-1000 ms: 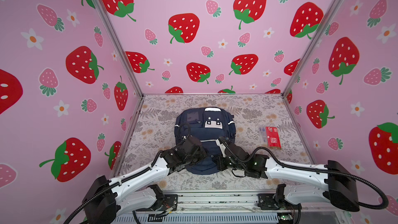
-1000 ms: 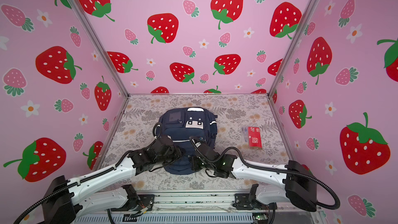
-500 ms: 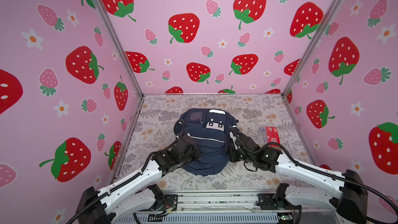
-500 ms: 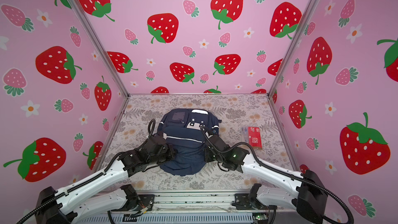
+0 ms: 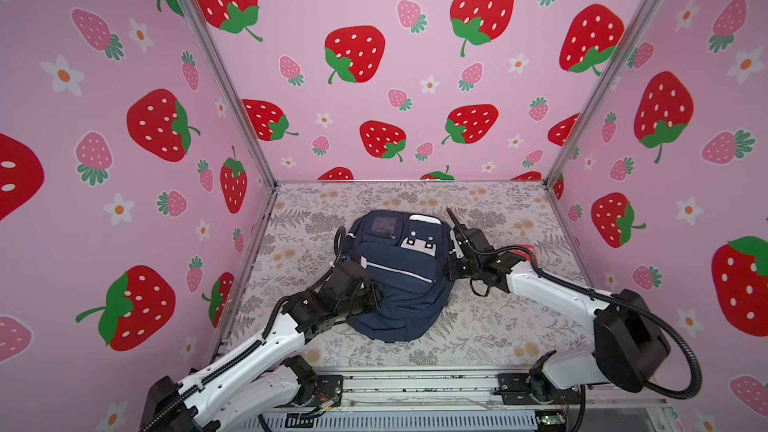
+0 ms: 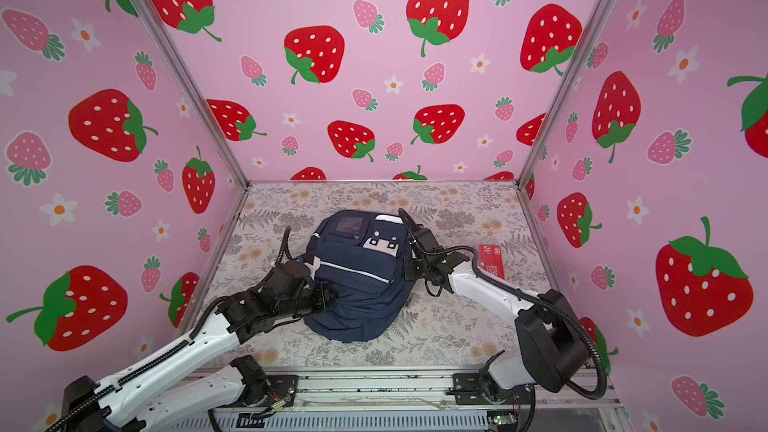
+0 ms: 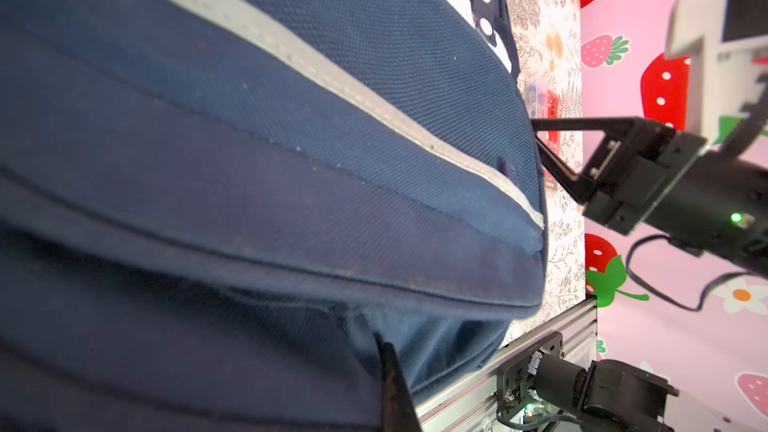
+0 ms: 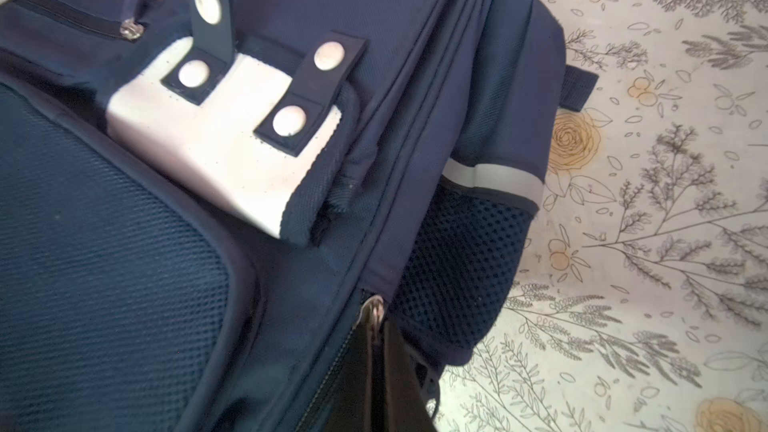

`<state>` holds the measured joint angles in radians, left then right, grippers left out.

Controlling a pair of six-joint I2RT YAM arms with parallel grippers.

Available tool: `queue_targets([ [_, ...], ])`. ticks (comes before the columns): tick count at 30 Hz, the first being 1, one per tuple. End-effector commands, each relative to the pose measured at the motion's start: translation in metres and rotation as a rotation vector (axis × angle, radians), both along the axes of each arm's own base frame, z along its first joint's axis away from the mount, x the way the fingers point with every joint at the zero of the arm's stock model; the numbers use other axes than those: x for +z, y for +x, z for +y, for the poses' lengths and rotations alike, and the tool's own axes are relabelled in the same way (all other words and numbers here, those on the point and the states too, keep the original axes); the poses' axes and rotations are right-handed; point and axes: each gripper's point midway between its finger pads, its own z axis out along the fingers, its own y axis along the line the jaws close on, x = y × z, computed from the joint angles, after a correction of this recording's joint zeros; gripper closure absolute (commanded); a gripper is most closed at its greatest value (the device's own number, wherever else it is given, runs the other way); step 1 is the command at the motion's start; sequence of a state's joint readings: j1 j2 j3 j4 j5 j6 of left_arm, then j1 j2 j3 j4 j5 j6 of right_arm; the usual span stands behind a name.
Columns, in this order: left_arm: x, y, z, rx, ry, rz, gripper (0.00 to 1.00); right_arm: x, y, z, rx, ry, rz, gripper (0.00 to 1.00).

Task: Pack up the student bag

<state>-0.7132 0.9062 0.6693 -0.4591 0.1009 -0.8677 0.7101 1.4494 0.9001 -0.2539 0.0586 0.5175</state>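
Note:
My left gripper is pinching bunched fabric at the bag's side (image 7: 364,326), a long way from the zipper pull, so it should grab the front pocket's lower edge (image 5: 398,286) closer to the middle.
The student bag (image 5: 399,280) (image 6: 357,284) lies face up mid-table, navy with silver stripes and a white face patch (image 8: 216,139). My left gripper (image 5: 371,297) (image 6: 325,297) is at the bag's near left side. In the left wrist view only one dark finger (image 7: 390,371) shows, pinched into bunched navy fabric. My right gripper (image 5: 451,264) (image 6: 411,265) presses against the bag's right side, beside the mesh pocket (image 8: 457,268). Its jaws (image 8: 376,320) are shut on a metal zipper pull (image 8: 375,307).
A flat red packet (image 5: 527,252) (image 6: 491,261) lies on the floral tablecloth (image 5: 478,326) right of the bag, just behind the right arm. Pink strawberry walls close in the left, back and right. An aluminium rail (image 5: 415,384) runs along the front edge.
Both arms have swung outward from the bag's near end. The left gripper has closed on the bag's left side. The right gripper has slid up the right side, and the bag has turned askew.

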Motion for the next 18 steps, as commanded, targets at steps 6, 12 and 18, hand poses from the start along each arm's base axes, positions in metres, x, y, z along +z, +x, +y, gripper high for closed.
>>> queue_targets([
  [6,-0.001,-0.014,-0.022,-0.064,-0.216,0.004,0.79,0.021,0.027,-0.018,-0.045,-0.038,-0.123,0.94],
  [12,0.057,-0.003,-0.010,-0.093,-0.082,-0.181,0.39,0.057,-0.007,-0.023,-0.031,0.011,-0.158,0.40],
  [18,0.082,-0.010,-0.003,-0.326,0.131,-0.355,0.35,0.080,-0.036,-0.019,0.020,0.176,-0.158,0.39],
])
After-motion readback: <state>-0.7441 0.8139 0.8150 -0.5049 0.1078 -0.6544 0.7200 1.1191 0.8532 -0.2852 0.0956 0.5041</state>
